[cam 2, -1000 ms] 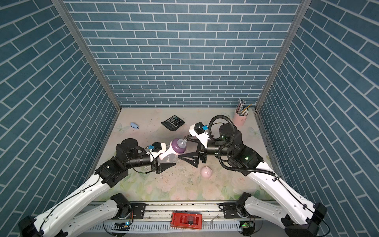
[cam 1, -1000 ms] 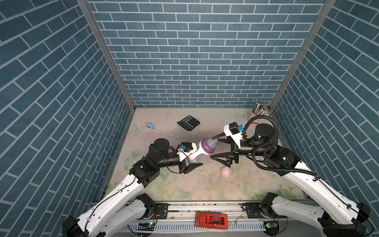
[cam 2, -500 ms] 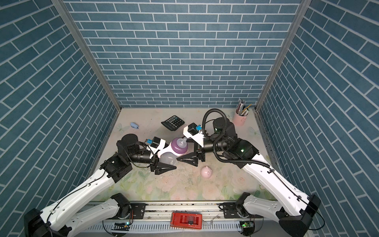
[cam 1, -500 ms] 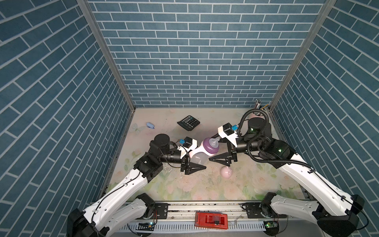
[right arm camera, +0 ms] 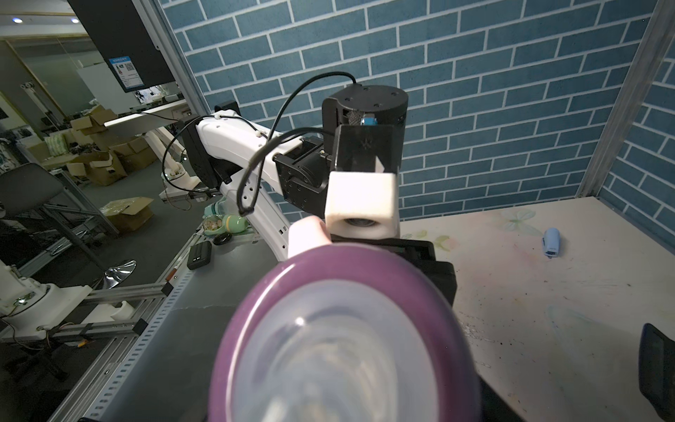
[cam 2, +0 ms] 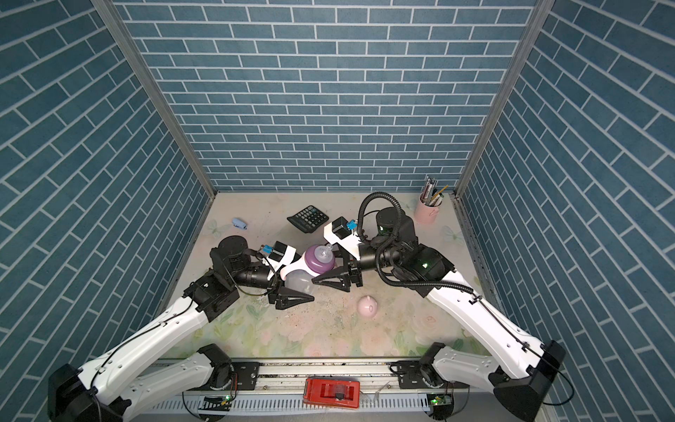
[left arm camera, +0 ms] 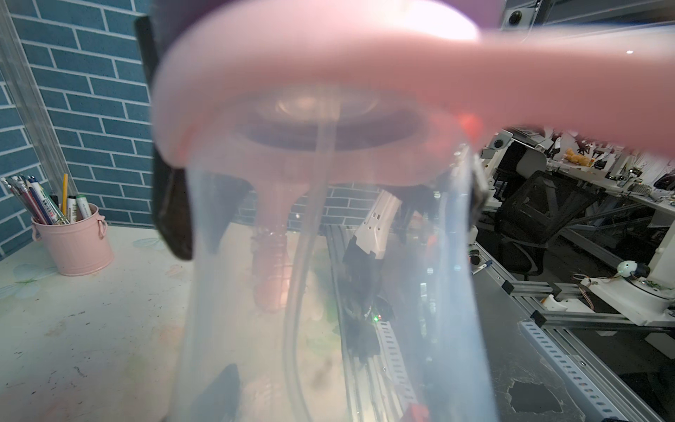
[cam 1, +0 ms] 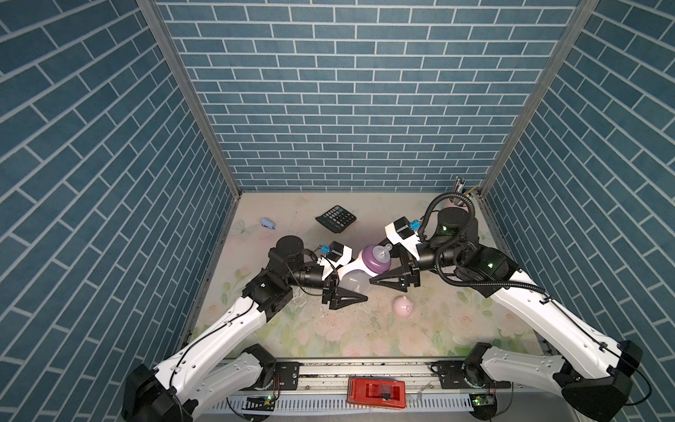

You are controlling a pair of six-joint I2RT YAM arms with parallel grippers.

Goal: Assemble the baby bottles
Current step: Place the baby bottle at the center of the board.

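Observation:
The baby bottle (cam 1: pixel 356 282) is hanging at a tilt in my left gripper. My right gripper should close on the purple collar (cam 1: pixel 375 260), take over the bottle and set it upright.
The baby bottle's translucent body (cam 1: pixel 351 284) hangs tilted above the table, and my left gripper (cam 1: pixel 357 285) is shut on it. On it sit the pink handle ring (cam 1: pixel 349 269) and the purple collar (cam 1: pixel 376 262) with its clear nipple (cam 1: pixel 384 250). The left wrist view looks through the body (left arm camera: pixel 401 292) at the straw (left arm camera: pixel 297 292) under the ring (left arm camera: pixel 328 69). My right gripper (cam 1: pixel 380 263) stands open astride the collar (right arm camera: pixel 442 307); one finger (right arm camera: pixel 657 369) is apart from it. The pink eared cap (cam 1: pixel 403 305) lies on the table, right of the bottle.
A black calculator (cam 1: pixel 336 218) and a small blue stapler (cam 1: pixel 267 223) lie toward the back. The pink pen cup (cam 2: pixel 428 211) stands in the back right corner. Brick-patterned walls close three sides. A red device (cam 1: pixel 376 392) sits on the front rail.
My right gripper has moved left until it straddles the collar, and its jaws have narrowed. The left arm has carried the bottle slightly up and to the right.

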